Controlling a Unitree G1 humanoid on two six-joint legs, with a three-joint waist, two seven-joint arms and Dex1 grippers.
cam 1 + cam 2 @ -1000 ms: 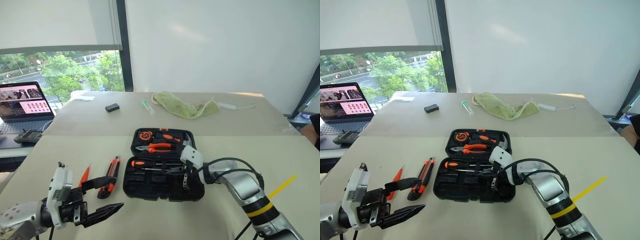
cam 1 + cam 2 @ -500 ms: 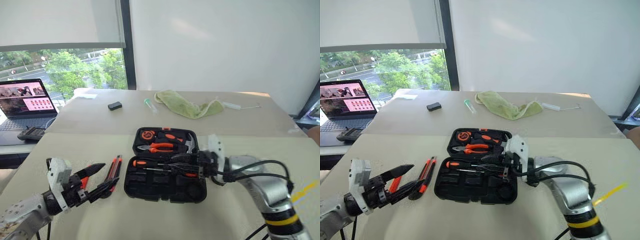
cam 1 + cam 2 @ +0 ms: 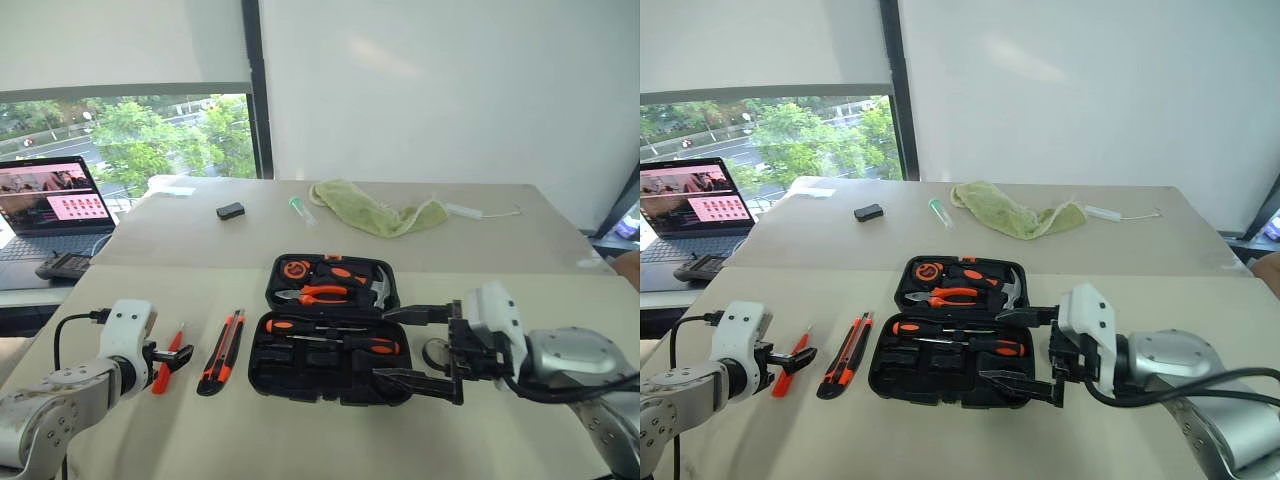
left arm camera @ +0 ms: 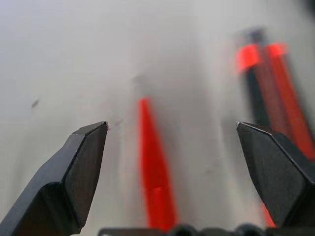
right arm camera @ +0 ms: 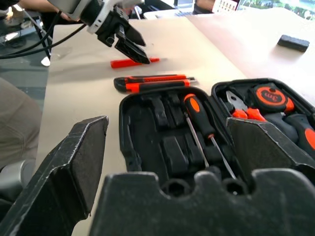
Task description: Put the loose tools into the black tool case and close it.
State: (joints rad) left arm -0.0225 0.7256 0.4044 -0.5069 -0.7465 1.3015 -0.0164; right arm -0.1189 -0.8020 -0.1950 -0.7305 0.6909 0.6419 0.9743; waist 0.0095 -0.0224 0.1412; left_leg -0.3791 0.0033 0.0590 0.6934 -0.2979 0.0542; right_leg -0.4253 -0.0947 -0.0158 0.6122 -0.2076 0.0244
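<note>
My gripper will push the slim orange tool (image 3: 167, 366) down, because the empty groove (image 3: 280, 347) beside the screwdrivers is narrow. The tool will sit crooked at first, then settle in with the push.
The black tool case (image 3: 268, 372) lies open mid-table. Its far half holds pliers, a hammer and a tape measure. Two black-and-orange screwdrivers (image 3: 375, 345) lie in the near half. Left of the case lie the utility knife (image 3: 222, 350) and the slim orange tool (image 3: 163, 365). My left gripper (image 3: 178, 357) is open and low over that tool. In the left wrist view the orange tool (image 4: 155, 187) runs between the fingers (image 4: 74, 177), with the knife (image 4: 270, 83) beyond one of them. My right gripper (image 3: 382, 345) hangs open and empty above the case's right side.
A laptop (image 3: 50, 205) and a dark device (image 3: 62, 265) sit at the far left. A small black box (image 3: 230, 211), a small tube (image 3: 297, 208), a green cloth (image 3: 370, 212) and a white cable (image 3: 470, 211) lie along the back of the table.
My right gripper opened and drew back up from the case, leaving a second screwdriver in it. My left gripper swung forward and down over the slim orange tool.
</note>
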